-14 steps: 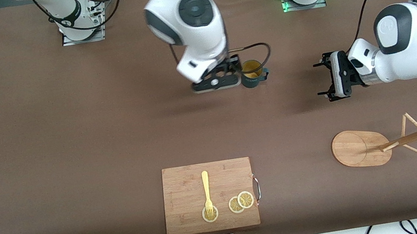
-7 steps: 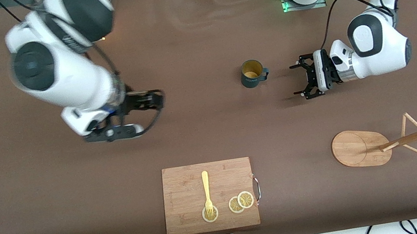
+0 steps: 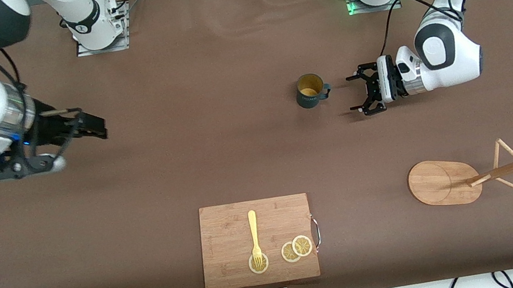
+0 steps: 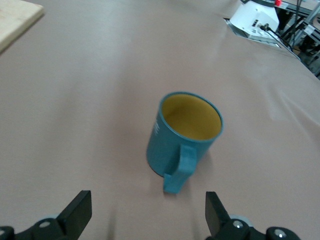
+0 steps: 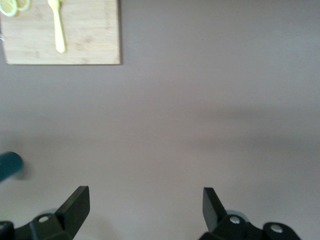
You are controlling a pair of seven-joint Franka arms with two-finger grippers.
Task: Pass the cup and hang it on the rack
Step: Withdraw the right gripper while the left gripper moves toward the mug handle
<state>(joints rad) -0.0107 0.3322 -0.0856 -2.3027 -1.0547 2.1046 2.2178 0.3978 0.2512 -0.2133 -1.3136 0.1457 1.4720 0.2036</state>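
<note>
Once turned over, the cup will slide with its opening first over one of the rack's slim wooden pegs and stay there when I lower it, because the pegs slant out from the rack's post.
The dark teal cup stands upright on the brown table, with its handle turned toward my left gripper. My left gripper is open and empty, low over the table a short way from the handle. In the left wrist view the cup shows its yellowish inside, and its handle points at the gap of the left gripper. My right gripper is open and empty over bare table toward the right arm's end. It also shows open in the right wrist view. The bamboo rack stands nearer the front camera, toward the left arm's end.
A bamboo cutting board lies near the table's front edge, with a yellow fork and lemon slices on it. It also shows in the right wrist view. The two arm bases stand along the table's back edge.
My right gripper has let go of the cup and swung away toward the right arm's end. My left gripper has come closer to the cup's handle. The cup has stayed put.
</note>
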